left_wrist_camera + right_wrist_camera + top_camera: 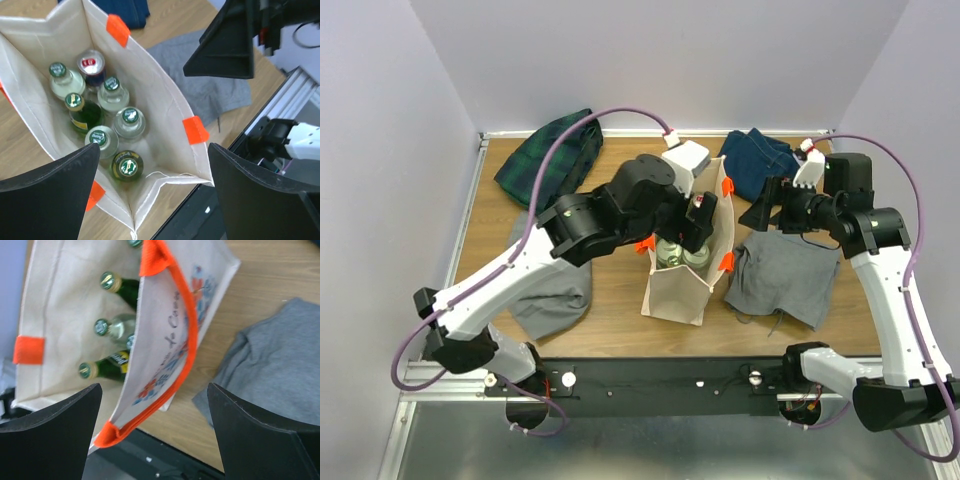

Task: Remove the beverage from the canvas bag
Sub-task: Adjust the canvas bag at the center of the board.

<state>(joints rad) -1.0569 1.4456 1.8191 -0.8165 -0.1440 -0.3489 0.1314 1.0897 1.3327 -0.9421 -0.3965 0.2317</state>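
The bag's printed side (159, 355) stands unsupported, so next my right gripper comes in around the orange handle's near end (726, 262) and steadies it while my left gripper reaches inside.
The beige canvas bag (675, 292) stands upright at the table's middle with its mouth open. In the left wrist view the bag's inner wall (165, 90) encloses several glass bottles with green caps (129, 116) and a red-topped can (91, 64). My left gripper (695, 225) is open and empty right above the bag's mouth, also in its own view (154, 150). My right gripper (765, 205) is open and empty just right of the bag. In its own view (155, 387) the bag's printed side and an orange handle (182, 340) lie between the fingers without touching them.
A dark plaid cloth (550, 155) lies at the back left and blue jeans (760, 160) at the back right. One grey cloth (782, 275) lies right of the bag, another (550, 300) to its left. The black base rail (660, 375) runs along the near edge.
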